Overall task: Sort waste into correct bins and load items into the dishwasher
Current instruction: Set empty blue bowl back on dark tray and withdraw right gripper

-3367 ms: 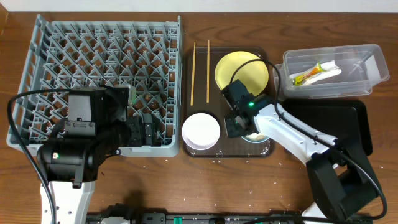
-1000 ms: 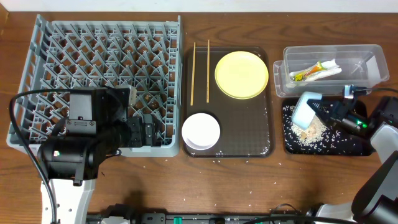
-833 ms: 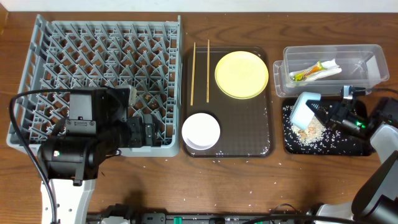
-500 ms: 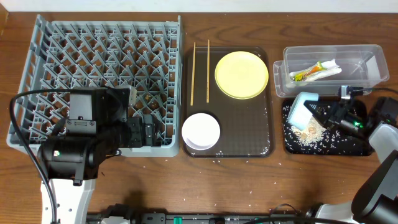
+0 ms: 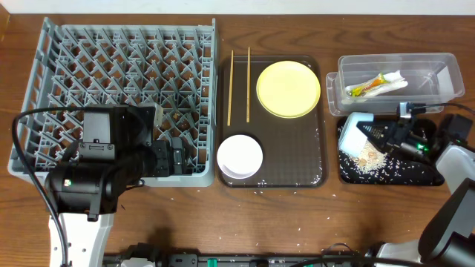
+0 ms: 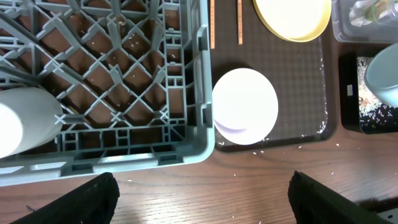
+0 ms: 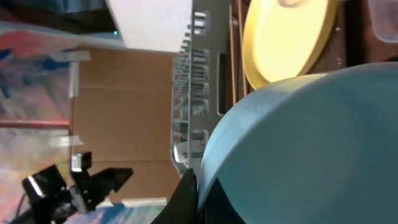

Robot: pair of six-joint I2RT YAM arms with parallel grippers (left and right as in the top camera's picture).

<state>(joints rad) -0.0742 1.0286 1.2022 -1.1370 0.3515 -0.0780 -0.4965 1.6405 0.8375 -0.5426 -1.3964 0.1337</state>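
Observation:
I can see rice heaped in the black tray (image 5: 368, 160) and space (image 5: 298, 147) beside the white bowl. My right gripper keeps bringing the light blue bowl there and lets go.
My right gripper (image 5: 380, 134) is shut on the rim of the light blue bowl (image 5: 358, 125), holding it tipped on its side over the black tray (image 5: 393, 181). The bowl fills the lower right of the right wrist view (image 7: 298, 149). A heap of rice grains (image 5: 369, 156) lies in the tray below it. The clear tub (image 5: 439, 65) holds the snack wrapper (image 5: 365, 90) and the white paper strip (image 5: 393, 80). The yellow plate (image 5: 288, 89), white bowl (image 5: 240, 156) and two chopsticks (image 5: 230, 87) lie on the brown tray (image 5: 297, 170). My left gripper (image 6: 202, 190) is open and empty by the grey dish rack (image 5: 44, 67); a white cup (image 6: 18, 121) sits in the rack.
Loose rice grains are scattered on the brown tray and on the wooden table in front of it. The left arm's body covers the middle of the rack's front edge. Cables run along both arms.
The right gripper carried the light blue bowl from the brown tray to the black tray, where rice now lies. Over the last second the bowl tipped further and shifted slightly. The left arm stayed still.

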